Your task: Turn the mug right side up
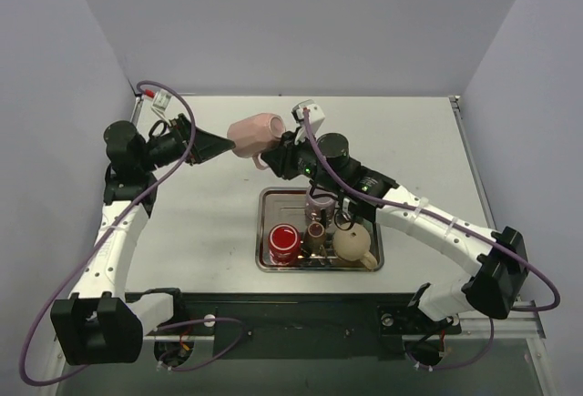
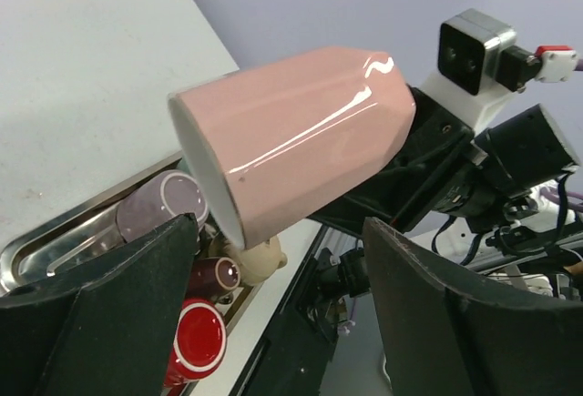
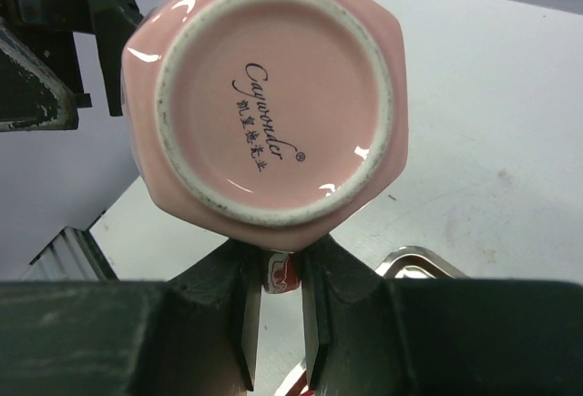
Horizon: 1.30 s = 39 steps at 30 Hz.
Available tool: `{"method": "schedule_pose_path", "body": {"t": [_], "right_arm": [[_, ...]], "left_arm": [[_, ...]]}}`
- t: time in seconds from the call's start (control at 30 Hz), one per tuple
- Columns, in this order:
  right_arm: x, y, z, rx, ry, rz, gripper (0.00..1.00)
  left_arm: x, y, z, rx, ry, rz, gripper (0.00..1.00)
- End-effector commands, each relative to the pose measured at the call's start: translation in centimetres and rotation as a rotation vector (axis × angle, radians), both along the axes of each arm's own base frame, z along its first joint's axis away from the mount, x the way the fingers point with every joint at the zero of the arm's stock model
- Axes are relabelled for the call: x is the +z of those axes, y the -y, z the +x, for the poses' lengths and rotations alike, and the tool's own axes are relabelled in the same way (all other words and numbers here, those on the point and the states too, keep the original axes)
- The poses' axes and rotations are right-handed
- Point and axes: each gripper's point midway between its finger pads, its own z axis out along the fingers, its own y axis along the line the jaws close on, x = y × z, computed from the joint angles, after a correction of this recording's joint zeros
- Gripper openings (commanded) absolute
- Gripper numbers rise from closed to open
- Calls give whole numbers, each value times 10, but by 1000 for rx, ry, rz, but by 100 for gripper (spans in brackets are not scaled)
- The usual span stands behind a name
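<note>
The pink mug's rim (image 1: 239, 139) faces the open fingers of the robot's left gripper, so the right gripper passes the mug over by its rim and picks up the red cup (image 1: 283, 240) next.
The pink faceted mug (image 1: 258, 134) hangs in the air on its side above the table's far middle, rim toward the left arm and base toward the right arm. My right gripper (image 1: 278, 155) is shut on the mug's handle; in the right wrist view the mug's stamped base (image 3: 264, 96) faces the camera above the closed fingers (image 3: 281, 264). My left gripper (image 1: 223, 146) is open, its black fingers just short of the mug's rim end (image 2: 291, 132). Its jaws stand wide apart (image 2: 282, 232).
A steel tray (image 1: 273, 194) lies below the mug, in front of the arms. It holds a red cup (image 1: 284, 241), a beige pot (image 1: 352, 244), a purple mug (image 1: 319, 203) and a small brown cup (image 1: 316, 228). Grey walls surround the table.
</note>
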Motion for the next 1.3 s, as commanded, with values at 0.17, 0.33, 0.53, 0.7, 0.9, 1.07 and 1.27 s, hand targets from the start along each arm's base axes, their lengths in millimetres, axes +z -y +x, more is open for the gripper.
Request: {"method": "schedule_pose_path", "body": {"t": [0.17,0.33,0.53,0.7,0.9,1.07,1.27], "right_arm": [[92,-44,-27,223,72,329,0],[78,-51,-14,231,6,355,0],[-20,-13,19,15,-89,-31,60],[-89,59,21,-203,-127,-407,72],[-139,79,-38,111,-58,-764,72],[-157,74,-99,518,49,-726,70],[-182,70,-114,652,-1,-768,56]], "left_arm": [[38,20,-13,-76,91,-100,67],[35,21,-13,-79,67,-103,1],[-3,-25,36,276,77,252,0],[-60,-91,67,476,155,835,0],[-146,-132,82,341,16,1304,0],[-187,-141,95,224,11,1532,0],[-224,-124,113,103,12,1591,0]]}}
